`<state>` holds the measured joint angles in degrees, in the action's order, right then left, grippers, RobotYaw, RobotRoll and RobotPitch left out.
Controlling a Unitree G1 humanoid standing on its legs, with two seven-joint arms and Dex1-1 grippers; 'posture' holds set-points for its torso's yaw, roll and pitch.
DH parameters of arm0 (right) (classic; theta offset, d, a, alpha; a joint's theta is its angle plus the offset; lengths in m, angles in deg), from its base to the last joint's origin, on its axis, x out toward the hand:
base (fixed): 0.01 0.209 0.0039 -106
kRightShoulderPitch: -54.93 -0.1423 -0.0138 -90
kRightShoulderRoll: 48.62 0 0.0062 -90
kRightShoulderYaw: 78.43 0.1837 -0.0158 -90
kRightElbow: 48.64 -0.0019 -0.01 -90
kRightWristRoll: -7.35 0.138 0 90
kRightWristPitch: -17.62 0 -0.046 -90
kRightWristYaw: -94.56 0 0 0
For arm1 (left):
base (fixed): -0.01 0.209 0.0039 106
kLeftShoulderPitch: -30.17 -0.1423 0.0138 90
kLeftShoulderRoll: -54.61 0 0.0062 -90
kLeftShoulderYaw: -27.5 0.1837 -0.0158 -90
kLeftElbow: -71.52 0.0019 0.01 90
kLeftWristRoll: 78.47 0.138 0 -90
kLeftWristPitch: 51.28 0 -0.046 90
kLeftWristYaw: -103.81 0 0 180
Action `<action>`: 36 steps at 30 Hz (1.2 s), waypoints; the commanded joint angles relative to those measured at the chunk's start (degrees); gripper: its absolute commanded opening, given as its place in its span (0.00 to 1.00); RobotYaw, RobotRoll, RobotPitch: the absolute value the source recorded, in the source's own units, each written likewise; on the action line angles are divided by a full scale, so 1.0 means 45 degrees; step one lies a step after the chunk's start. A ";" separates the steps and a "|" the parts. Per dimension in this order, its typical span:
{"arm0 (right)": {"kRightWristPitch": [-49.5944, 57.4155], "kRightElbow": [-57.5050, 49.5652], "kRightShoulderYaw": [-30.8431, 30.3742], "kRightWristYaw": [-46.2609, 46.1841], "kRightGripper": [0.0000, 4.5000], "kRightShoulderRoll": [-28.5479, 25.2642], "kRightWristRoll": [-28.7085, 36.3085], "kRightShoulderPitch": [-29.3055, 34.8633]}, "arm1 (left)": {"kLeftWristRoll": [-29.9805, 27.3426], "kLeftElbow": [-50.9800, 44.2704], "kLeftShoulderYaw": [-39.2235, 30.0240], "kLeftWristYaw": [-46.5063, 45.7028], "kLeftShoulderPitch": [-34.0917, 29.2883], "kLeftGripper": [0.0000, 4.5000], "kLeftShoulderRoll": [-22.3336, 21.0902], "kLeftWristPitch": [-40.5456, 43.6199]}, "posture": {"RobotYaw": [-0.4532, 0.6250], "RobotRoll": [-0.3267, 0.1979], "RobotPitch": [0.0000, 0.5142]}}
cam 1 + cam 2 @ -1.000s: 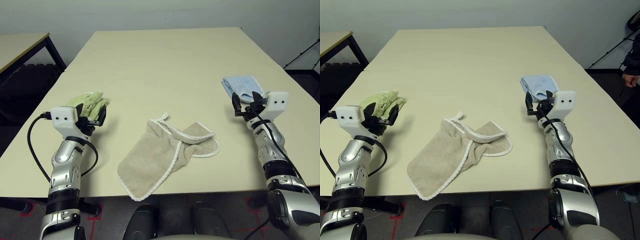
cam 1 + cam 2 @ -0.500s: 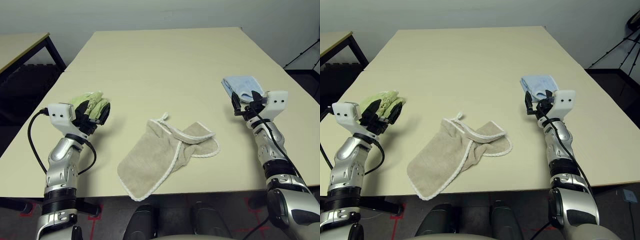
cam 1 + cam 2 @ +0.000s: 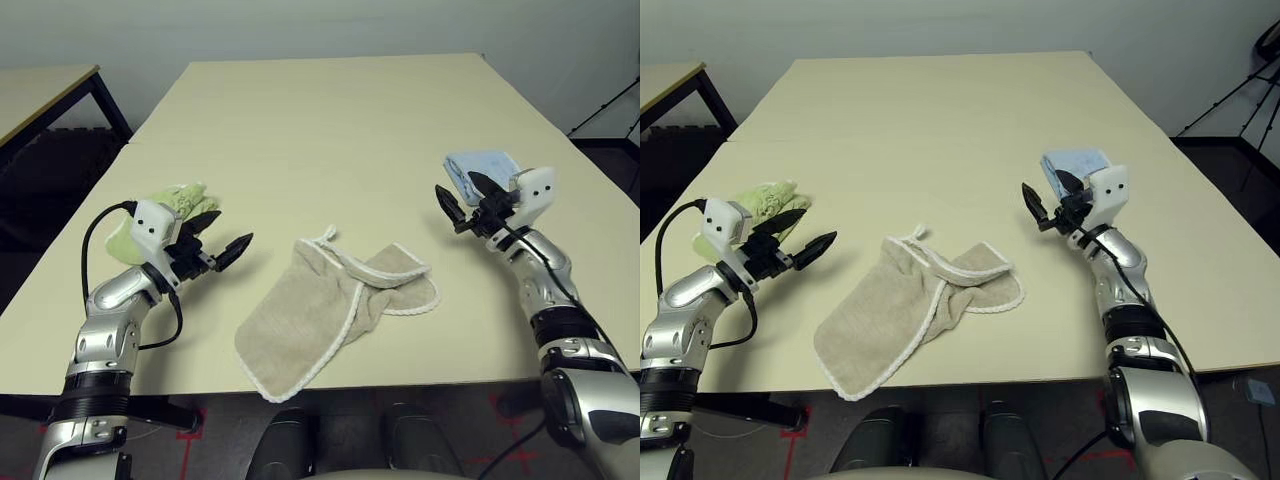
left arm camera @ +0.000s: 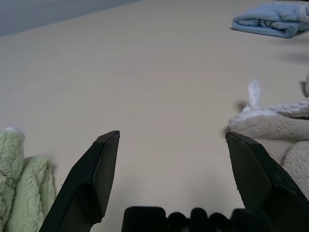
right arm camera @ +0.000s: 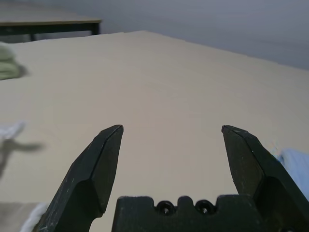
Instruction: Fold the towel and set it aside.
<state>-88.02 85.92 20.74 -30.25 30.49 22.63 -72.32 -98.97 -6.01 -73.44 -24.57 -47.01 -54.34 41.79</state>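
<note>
I should next move my open right gripper toward the beige towel's folded-over corner (image 3: 415, 266), which lies on top facing it, until my fingers close on its white edging (image 3: 426, 269).
The beige towel (image 3: 330, 305) lies crumpled near the table's front edge, its white edging folded over itself and a small white loop (image 3: 325, 236) at its far end. My left gripper (image 3: 228, 232) hovers just left of the towel, open and empty, pointing past its far end at bare table; in the left wrist view the towel (image 4: 270, 128) lies just beyond one of the open left gripper's (image 4: 171, 134) fingertips. My right gripper (image 3: 454, 183) hangs open and empty to the towel's far right, pointing left across the table, and it (image 5: 171, 128) is also wide open in the right wrist view.
A folded pale green cloth (image 3: 170, 205) lies behind my left gripper near the table's left edge. A folded light blue cloth (image 3: 480, 168) lies just behind my right gripper. The beige table (image 3: 330, 120) stretches far back. Another table (image 3: 40, 95) stands at far left.
Both grippers have turned inward. The left one swung right, away from the green cloth; the right one shifted slightly left. The towel has not moved.
</note>
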 commanded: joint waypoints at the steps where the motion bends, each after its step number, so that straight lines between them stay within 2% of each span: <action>1: -0.0100 0.0167 -0.0497 0.2503 0.99 -0.0606 0.0159 -0.0287 | 0.0001 0.0047 0.0288 0.0570 -0.0010 0.99 -0.0058 -0.0152 | 0.44 0.62 0.08; 6: -0.0960 0.0708 -0.1153 0.5389 0.99 -0.1480 -0.0184 -0.0634 | 0.0022 -0.0036 0.0382 0.0946 -0.0026 0.99 0.0002 -0.0306 | 0.44 0.62 0.08; 11: -0.3305 0.2017 -0.1757 0.6448 0.99 -0.1825 -0.1065 -0.1226 | 0.0064 -0.0022 0.0431 0.0967 0.0022 0.99 0.0137 -0.0390 | 0.44 0.62 0.08; 17: -0.4493 0.2490 -0.2516 0.8228 0.99 -0.2019 -0.0835 -0.1451 | 0.0097 -0.0042 0.0486 0.0931 0.0054 0.99 0.0208 -0.0374 | 0.45 0.62 0.07; 23: -0.4969 0.2284 -0.4108 0.8290 0.99 -0.2707 -0.0192 -0.1434 | 0.0117 -0.0002 0.0523 0.0937 0.0089 0.99 0.0212 -0.0392 | 0.44 0.62 0.07; 36: -0.6382 0.1759 -0.6569 0.8290 0.99 -0.2828 0.1031 -0.1842 | 0.0254 0.0151 0.0620 0.0865 0.0227 0.99 0.0224 -0.0462 | 0.44 0.62 0.06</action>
<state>-115.75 94.50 -7.92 6.55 17.68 26.50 -79.67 -98.58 -6.04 -71.42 -20.64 -46.39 -53.37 40.13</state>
